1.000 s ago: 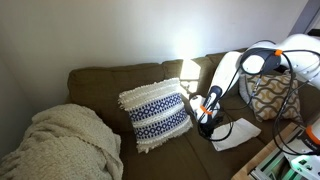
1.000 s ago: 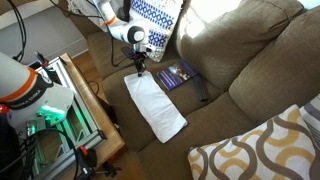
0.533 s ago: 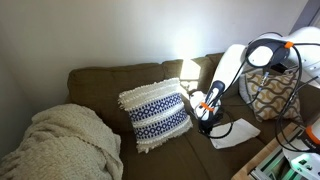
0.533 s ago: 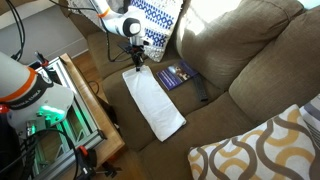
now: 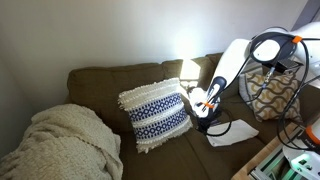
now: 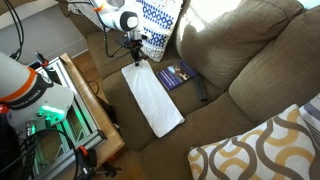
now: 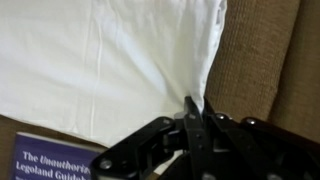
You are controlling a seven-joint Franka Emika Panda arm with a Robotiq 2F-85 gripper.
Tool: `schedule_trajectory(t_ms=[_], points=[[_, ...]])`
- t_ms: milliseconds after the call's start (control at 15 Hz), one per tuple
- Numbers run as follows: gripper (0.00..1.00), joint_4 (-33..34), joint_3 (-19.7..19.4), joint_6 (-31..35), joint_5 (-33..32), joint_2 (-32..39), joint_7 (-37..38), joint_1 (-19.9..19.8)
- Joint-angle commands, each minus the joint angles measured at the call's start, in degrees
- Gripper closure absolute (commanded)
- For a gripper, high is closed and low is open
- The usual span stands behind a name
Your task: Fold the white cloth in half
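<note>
I hold the white cloth, stretched flat away from the cloth edge my gripper holds, and next I will lift that edge and pull it toward the blue and white pillow, away from the cloth's far end.
The white cloth lies flat on the brown sofa seat in both exterior views. It fills the upper part of the wrist view. My gripper is at the cloth's end nearest the patterned pillow. In the wrist view the jaws are shut on a pinched-up edge of the cloth, which rises to a peak between them. In an exterior view the gripper is just above the seat.
A dark blue book lies on the seat beside the cloth, and its cover shows in the wrist view. A white-and-blue fringed pillow leans on the backrest. A cream knitted blanket and a yellow patterned cushion are nearby.
My gripper has risen a little, lifting the cloth's end with it. The rest of the cloth has stayed in about the same place.
</note>
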Motion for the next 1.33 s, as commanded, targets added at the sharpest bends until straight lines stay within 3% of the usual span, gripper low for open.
schedule_trajectory(t_ms=[0,133,267,467,667,1267], points=[[0.98,1.1,4.2,4.5,2.2,-5.6,0.2,0.7],[0.98,3.3,5.4,7.4,2.3,-7.0,0.3,2.0],[0.98,6.1,5.5,5.7,2.0,-7.6,0.1,3.0],[0.98,10.1,7.5,1.1,3.5,-6.0,-2.9,0.6],[0.98,12.0,7.6,0.6,4.3,-4.2,-4.2,-0.8],[0.98,5.9,6.3,-2.2,3.0,-4.7,-7.2,-1.4]])
